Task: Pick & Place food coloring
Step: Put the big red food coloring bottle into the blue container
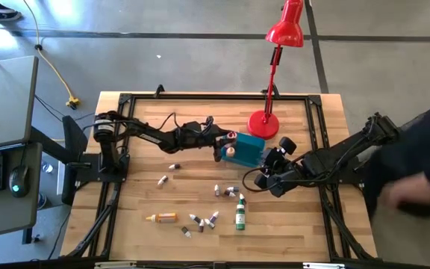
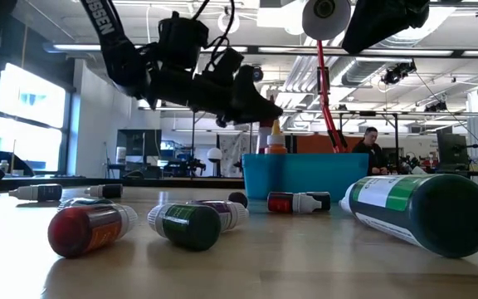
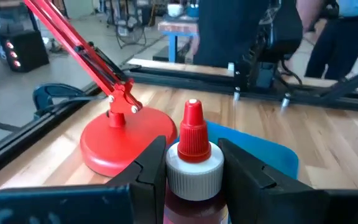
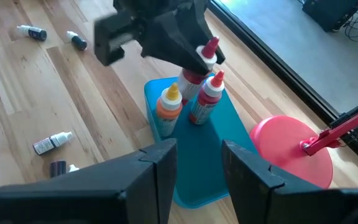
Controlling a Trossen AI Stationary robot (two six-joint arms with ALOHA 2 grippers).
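Note:
My left gripper should carry on lowering the held red bottle (image 4: 191,82), which hangs upright in the tub's free corner (image 4: 161,87), until it touches the tub's bottom, and then let go.
A teal tub (image 1: 248,148) stands mid-table beside the red lamp's base. An orange-capped bottle (image 4: 168,107) and a red food coloring bottle (image 4: 205,99) stand upright in it. My left gripper (image 1: 226,142) reaches over the tub's left end, shut on another red food coloring bottle (image 3: 193,146) with a white collar and a pointed red cap. Right of the tub my right gripper (image 1: 271,177) hangs above the table, open, with nothing between its fingers (image 4: 197,165). Several more small bottles lie on their sides on the table, among them a green one (image 1: 240,217) and a yellow one (image 1: 163,217). My left gripper pinches the red bottle between its two fingers, at the bottle's shoulder just under the white collar (image 3: 193,177). The fingers come in about level from the table's left side. The bottle stands upright, cap up, its lower part among the bottles in the tub (image 4: 190,79). Whether it rests on the tub's floor I cannot tell.
The red desk lamp (image 1: 263,123) stands just behind the tub, its stem leaning over the far edge. Loose bottles (image 2: 90,228) lie scattered over the near half of the table, a large green one (image 2: 421,208) nearest. A person (image 1: 424,187) is at the table's right side.

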